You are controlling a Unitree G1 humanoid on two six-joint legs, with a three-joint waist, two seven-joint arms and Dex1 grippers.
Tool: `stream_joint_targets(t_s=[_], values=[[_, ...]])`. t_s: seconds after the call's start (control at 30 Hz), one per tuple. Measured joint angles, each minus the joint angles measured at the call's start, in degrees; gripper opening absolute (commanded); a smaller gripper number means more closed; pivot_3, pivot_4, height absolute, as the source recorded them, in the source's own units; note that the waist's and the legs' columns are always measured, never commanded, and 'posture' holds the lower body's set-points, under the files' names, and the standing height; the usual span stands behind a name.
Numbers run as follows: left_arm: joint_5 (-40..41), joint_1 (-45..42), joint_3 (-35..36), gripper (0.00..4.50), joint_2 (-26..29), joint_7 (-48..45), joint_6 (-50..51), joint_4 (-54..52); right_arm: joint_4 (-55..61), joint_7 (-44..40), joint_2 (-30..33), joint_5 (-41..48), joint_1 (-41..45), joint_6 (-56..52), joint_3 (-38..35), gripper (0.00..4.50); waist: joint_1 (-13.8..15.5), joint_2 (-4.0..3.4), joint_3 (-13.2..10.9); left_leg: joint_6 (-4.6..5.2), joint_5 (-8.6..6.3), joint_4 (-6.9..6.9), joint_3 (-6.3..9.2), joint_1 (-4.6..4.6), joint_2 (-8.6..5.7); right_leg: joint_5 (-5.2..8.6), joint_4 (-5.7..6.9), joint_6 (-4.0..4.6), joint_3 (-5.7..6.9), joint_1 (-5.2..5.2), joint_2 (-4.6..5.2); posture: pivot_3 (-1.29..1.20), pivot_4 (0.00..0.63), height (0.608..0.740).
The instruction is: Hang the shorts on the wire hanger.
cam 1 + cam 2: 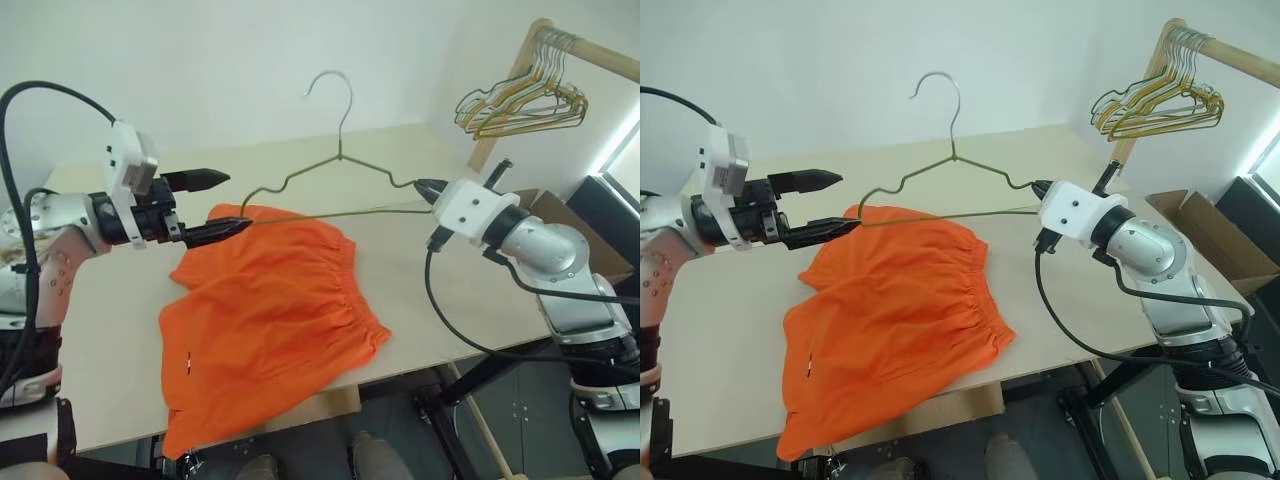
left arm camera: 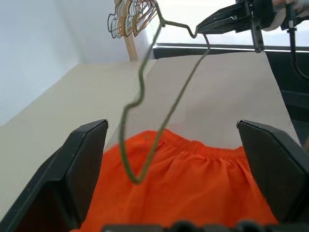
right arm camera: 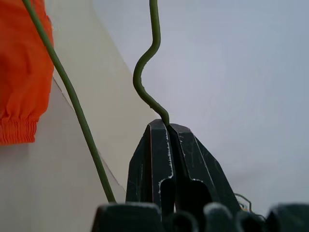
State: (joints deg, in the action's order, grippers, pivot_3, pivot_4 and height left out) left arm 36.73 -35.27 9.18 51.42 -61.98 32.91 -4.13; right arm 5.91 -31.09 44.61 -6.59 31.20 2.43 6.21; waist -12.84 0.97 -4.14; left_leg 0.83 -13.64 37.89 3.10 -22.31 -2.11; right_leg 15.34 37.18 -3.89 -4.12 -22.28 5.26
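I should hold the hanger's free corner (image 1: pixel 243 209) with my left gripper while my right gripper turns and regrasps, since it pinches only the hanger's upper wire (image 1: pixel 404 184) end-on.
The thin greenish wire hanger (image 1: pixel 340 157) is held upright in the air over the table, hook up. My right gripper (image 1: pixel 425 187) is shut on its right corner, and in the right wrist view the wire runs into the closed fingertips (image 3: pixel 161 133). The orange shorts (image 1: pixel 270 320) lie flat on the table (image 1: pixel 120 330) below, one leg hanging over the front edge. My left gripper (image 1: pixel 238 200) is open at the hanger's left corner. In the left wrist view that corner (image 2: pixel 135 176) sits loose between the spread fingers (image 2: pixel 82 169), in front of the shorts' cloth.
A bunch of gold and dark wire hangers (image 1: pixel 525 105) hangs on a wooden rack (image 1: pixel 520 60) at the back right. An open cardboard box (image 1: pixel 1200 225) stands beyond the table's right end. A white wall runs behind the table.
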Motion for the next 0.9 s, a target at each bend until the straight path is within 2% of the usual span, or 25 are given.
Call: stream_joint_targets(t_s=[0.13,0.37,0.53,0.63,0.9], values=[[-1.5,-4.6,-3.3,4.48,-1.0,-2.6,0.1,5.0,-1.7,0.0,-0.2,-2.4,-0.1,5.2,0.0,0.00,-1.2,-0.02,0.1,-0.01,0.01,0.01,0.02,0.01,-0.02,0.00,0.03,0.00,0.00,0.01,0.02,-0.26,0.000,0.740],[-7.1,-10.6,-13.5,4.48,-2.5,-12.3,0.5,15.2,-2.5,0.0,-1.4,-4.6,0.1,9.1,0.0,0.00,-4.0,-0.03,0.2,-0.03,0.04,0.03,0.07,0.03,-0.04,0.00,0.16,-0.01,0.00,0.01,0.00,-0.28,0.000,0.740],[-16.8,-13.1,-20.9,4.48,-3.9,-15.5,-6.3,20.0,-3.1,0.0,-1.6,-5.6,0.3,9.9,0.0,0.00,-5.6,-0.04,0.2,-0.04,0.05,0.03,0.08,0.07,-0.04,0.01,0.48,-0.02,-0.01,0.01,0.01,-0.29,0.000,0.740],[-20.9,-13.3,-22.8,3.89,-5.9,-15.6,-9.1,23.0,-3.1,-0.1,-1.8,-5.7,0.4,9.9,0.0,0.00,-6.5,-0.03,0.2,-0.04,0.05,0.05,0.09,0.07,-0.03,0.02,0.47,-0.04,-0.02,0.00,0.01,-0.30,0.000,0.740],[-23.9,-13.8,-22.9,1.27,-8.4,-15.3,-10.8,24.9,-2.4,-0.4,-1.9,-5.7,0.4,9.9,-0.1,0.00,-7.7,-0.02,0.2,-0.03,0.05,0.08,0.10,0.07,-0.03,0.03,0.68,-0.06,-0.02,0.00,0.02,-0.30,0.000,0.740]])
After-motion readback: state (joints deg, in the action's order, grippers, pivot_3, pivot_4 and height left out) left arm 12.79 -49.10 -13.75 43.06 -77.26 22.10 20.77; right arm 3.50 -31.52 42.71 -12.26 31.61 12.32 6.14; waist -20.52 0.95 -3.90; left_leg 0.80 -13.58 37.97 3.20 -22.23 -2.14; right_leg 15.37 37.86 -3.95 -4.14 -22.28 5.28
